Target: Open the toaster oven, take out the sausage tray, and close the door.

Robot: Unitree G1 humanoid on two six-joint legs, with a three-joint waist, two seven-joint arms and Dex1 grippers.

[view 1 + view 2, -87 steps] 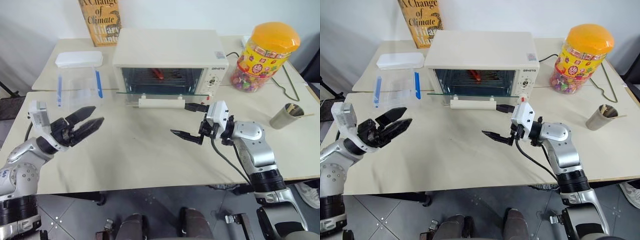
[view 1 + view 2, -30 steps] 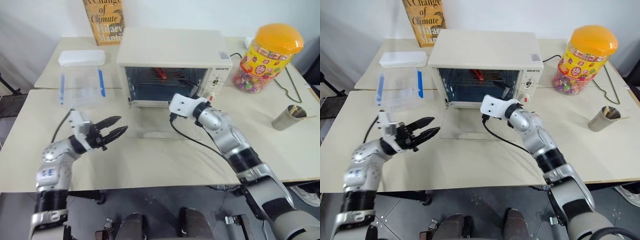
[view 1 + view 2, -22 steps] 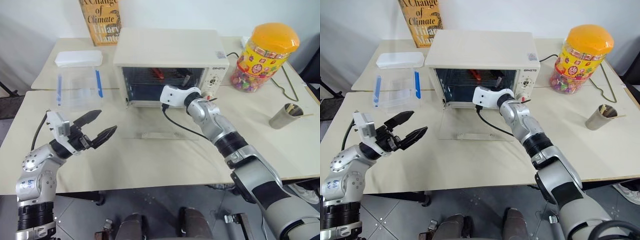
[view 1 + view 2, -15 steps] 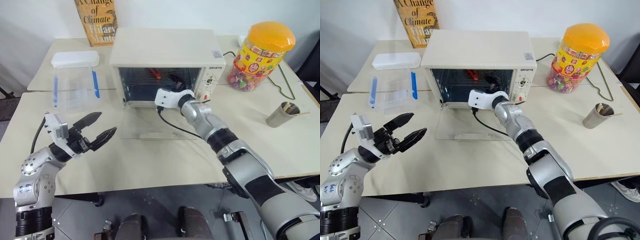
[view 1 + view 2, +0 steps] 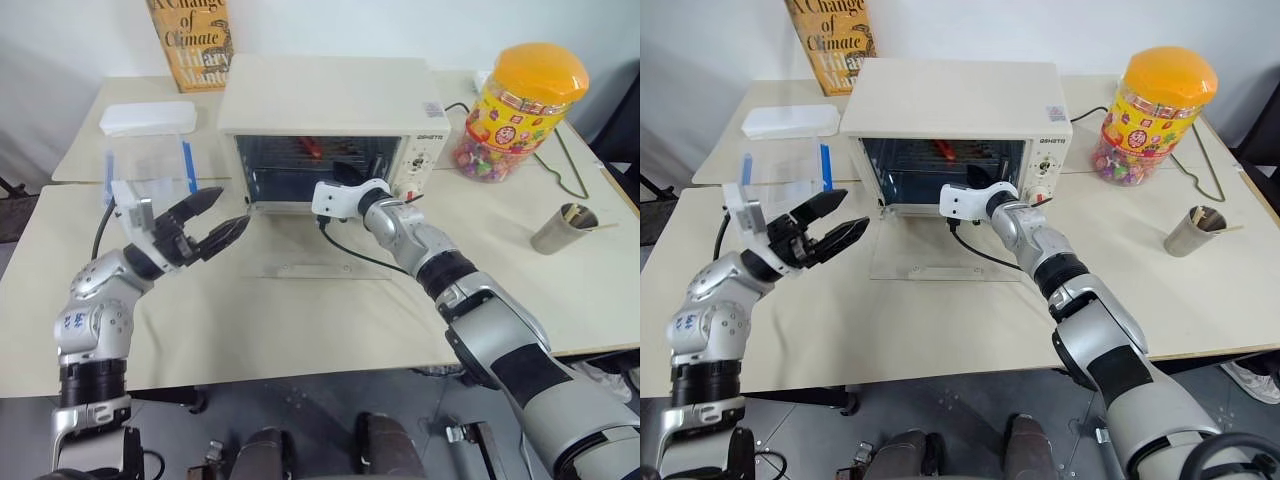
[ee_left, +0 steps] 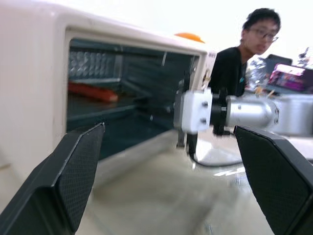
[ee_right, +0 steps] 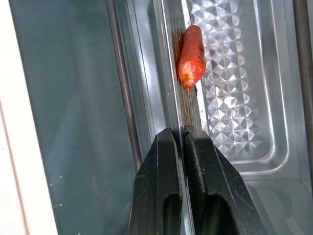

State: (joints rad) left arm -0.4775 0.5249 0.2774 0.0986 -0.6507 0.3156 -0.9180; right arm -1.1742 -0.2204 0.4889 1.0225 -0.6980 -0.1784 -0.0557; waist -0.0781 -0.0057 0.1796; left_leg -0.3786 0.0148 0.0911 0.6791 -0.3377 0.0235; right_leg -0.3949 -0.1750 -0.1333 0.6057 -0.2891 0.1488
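Note:
The red-orange sausage point(image 5: 312, 147) is resting steadily on the silver sausage tray point(image 5: 298, 161), so I expect the sausage to stay in place and move along when I carry the tray.
The cream-white toaster oven point(image 5: 335, 95) stands at the back of the table. Its glass door point(image 5: 300, 240) lies open and flat in front of it, bar handle point(image 5: 322, 270) nearest me. My right gripper point(image 7: 182, 129) reaches into the oven's mouth point(image 5: 348, 170) and is shut on the front rim of the silver sausage tray point(image 7: 230, 98). The red-orange sausage point(image 7: 190, 56) lies on the tray just past the fingertips. My left gripper point(image 5: 228, 208) hangs open and holds nothing, above the table by the door's left edge.
A clear plastic box with blue clips point(image 5: 150, 165) and its white lid point(image 5: 148, 117) sit left of the oven. Behind it leans a book point(image 5: 190, 40). At the right are a candy jar point(image 5: 520, 100) and a metal cup point(image 5: 562, 228). A person point(image 6: 244, 54) sits beyond the table.
My right gripper, already in the oven's mouth, shifted left there and closed on the tray's rim. My left gripper opened wider and moved toward the oven's left front.

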